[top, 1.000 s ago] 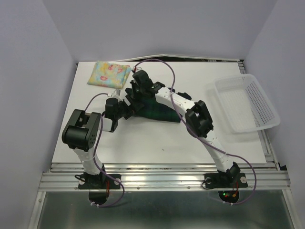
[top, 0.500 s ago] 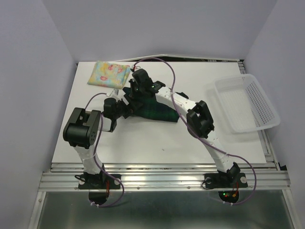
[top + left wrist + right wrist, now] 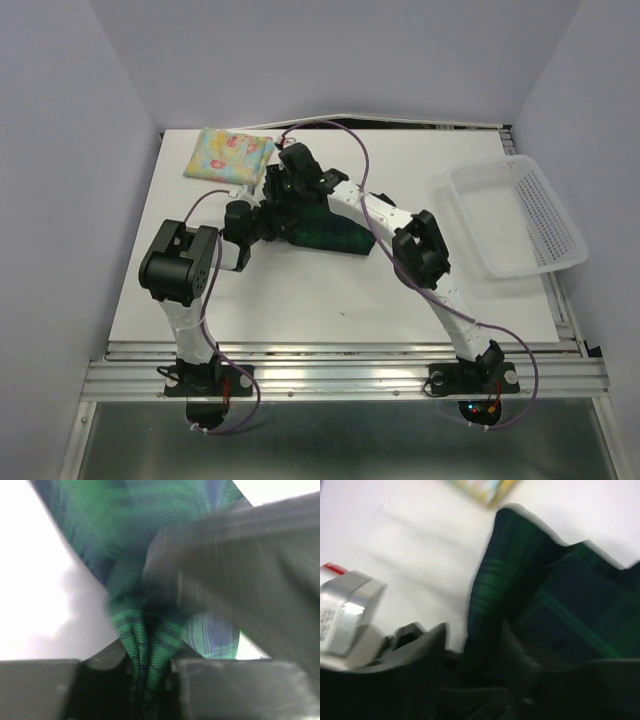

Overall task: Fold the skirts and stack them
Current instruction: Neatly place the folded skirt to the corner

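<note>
My right gripper is crowding the plaid skirt's pinched end (image 3: pixel 146 635). It should move out of the way before my left gripper carries the plaid skirt onto the flowered skirt (image 3: pixel 228 156).
The dark green-and-navy plaid skirt (image 3: pixel 330 232) lies folded mid-table. The pale yellow flowered skirt (image 3: pixel 228 153) lies folded at the back left, apart from it. My left gripper (image 3: pixel 262 222) is at the plaid skirt's left end. In the left wrist view its jaws pinch a bunched ridge of plaid cloth (image 3: pixel 145 630), the left gripper (image 3: pixel 147 662) shut on it. My right gripper (image 3: pixel 290 185) hovers at the plaid skirt's back left corner. In the blurred right wrist view the right gripper (image 3: pixel 475 635) has its fingers apart, with the plaid skirt's edge (image 3: pixel 490 595) lying loosely between them.
A white mesh basket (image 3: pixel 512 215) stands at the right side of the table. The right arm reaches across the table's middle, a purple cable looping over it. Part of the right gripper's body (image 3: pixel 240 565) crowds the left wrist view close by.
My left gripper has closed on the plaid skirt's left end and edged toward it. My right gripper's fingers have parted from their shut grip on the cloth.
</note>
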Robot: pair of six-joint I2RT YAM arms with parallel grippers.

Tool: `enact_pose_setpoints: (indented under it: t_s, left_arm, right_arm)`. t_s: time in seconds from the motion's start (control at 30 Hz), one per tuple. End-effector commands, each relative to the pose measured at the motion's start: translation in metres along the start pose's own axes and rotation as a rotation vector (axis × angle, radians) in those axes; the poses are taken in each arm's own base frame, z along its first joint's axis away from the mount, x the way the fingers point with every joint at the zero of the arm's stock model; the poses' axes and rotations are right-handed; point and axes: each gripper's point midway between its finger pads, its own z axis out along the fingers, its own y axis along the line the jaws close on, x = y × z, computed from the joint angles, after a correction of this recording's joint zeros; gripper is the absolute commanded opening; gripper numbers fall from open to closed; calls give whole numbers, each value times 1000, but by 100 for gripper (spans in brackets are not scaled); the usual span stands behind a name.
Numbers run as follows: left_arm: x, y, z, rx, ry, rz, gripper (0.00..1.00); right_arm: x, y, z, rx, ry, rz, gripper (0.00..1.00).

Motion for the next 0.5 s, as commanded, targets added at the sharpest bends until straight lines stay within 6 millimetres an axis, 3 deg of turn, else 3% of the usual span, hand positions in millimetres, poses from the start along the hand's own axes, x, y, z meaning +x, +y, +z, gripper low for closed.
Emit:
enact_pose_setpoints:
  t_s: [0.0,0.03,0.07,0.1,0.13,0.17,0.27,0.3,0.4,0.43,0.47]
  left_arm:
    - [-39,-2,14,-85,-56,151,0]
    - [-56,-5,20,-110,-88,224,0]
    - [-62,-5,22,-130,-86,266,0]
    - [-58,7,22,-192,-40,284,0]
    - [-76,3,29,-221,-67,324,0]
    - [-75,13,28,-265,-24,394,0]
    - [-100,7,33,-297,-54,500,0]
    - [-105,7,31,-309,-50,556,0]
    - [-129,-11,33,-298,-90,670,0]
    - [-148,-24,36,-301,-129,701,0]
    - [-154,-26,37,-314,-125,727,0]
  right_arm:
    - [-97,9,-49,-23,-234,-6,89]
    - [-108,-1,-54,12,-265,-14,97]
    - [-122,-17,-59,38,-297,-38,100]
    - [-134,-26,-65,66,-325,-48,100]
    - [-153,-39,-78,117,-377,-53,100]
    - [-171,-61,-89,156,-418,-62,100]
    - [-205,-96,-123,243,-503,-59,100]
    - [-217,-120,-134,284,-525,-47,100]
    - [-234,-158,-164,355,-557,-45,100]
    - [-235,-165,-169,373,-560,-40,100]
    - [-234,-172,-176,383,-555,-42,100]
